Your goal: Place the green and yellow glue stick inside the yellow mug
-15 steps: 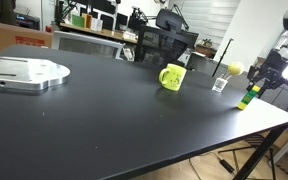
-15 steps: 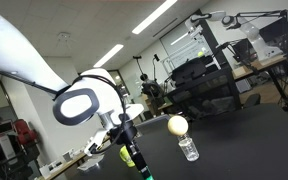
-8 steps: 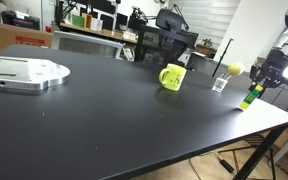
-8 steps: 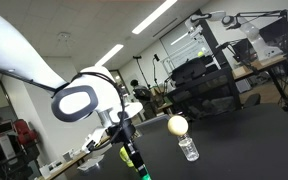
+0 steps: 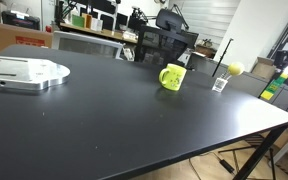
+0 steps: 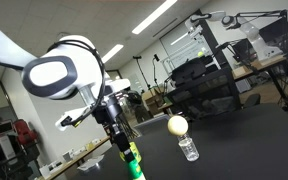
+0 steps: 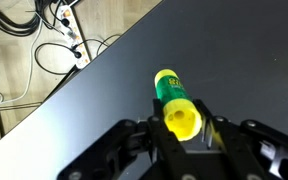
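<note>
Next, my gripper turns back and moves the glue stick [image 5: 273, 88] over the mug's opening [image 5: 173, 69], because it is holding the glue stick near the table's edge, far away from the yellow mug.
The green and yellow glue stick [image 5: 268, 91] is held off the black table at its far right end, tilted. My gripper [image 5: 278, 80] is shut on it. In the wrist view the glue stick [image 7: 170, 92] sits between the fingers [image 7: 181, 128] with its yellow end toward the camera. It also shows under the gripper [image 6: 121, 143] as a green stick [image 6: 132, 166]. The yellow mug [image 5: 171, 77] stands on the table well away from the gripper, handle to one side. The mug is out of the wrist view.
A small clear cup [image 5: 220, 84] and a yellow ball [image 5: 235, 68] sit between mug and gripper; both show in an exterior view, ball [image 6: 177, 125] and cup [image 6: 188, 149]. A grey metal plate [image 5: 22, 72] lies far across the table. Cables lie on the floor [image 7: 54, 40] beyond the table edge.
The gripper has lifted the glue stick off the table and carried it up and outward toward the table's end; the arm has risen and turned.
</note>
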Action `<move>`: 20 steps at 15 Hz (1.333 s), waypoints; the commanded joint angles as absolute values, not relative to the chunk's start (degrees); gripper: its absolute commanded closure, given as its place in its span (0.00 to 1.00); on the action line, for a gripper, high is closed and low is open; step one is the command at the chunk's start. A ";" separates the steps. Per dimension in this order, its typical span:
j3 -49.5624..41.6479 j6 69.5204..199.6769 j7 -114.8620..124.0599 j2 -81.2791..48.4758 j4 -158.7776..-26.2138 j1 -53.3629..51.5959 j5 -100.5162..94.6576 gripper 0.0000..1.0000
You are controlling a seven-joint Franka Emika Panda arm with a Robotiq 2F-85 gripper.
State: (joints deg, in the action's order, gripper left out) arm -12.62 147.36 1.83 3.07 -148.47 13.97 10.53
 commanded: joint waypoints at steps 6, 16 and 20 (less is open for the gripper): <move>-16.55 142.48 1.31 9.88 -149.83 17.85 3.34 0.66; -16.09 142.48 1.16 8.47 -149.43 17.16 3.36 0.91; -13.72 142.40 3.73 6.77 -146.85 15.47 2.58 0.91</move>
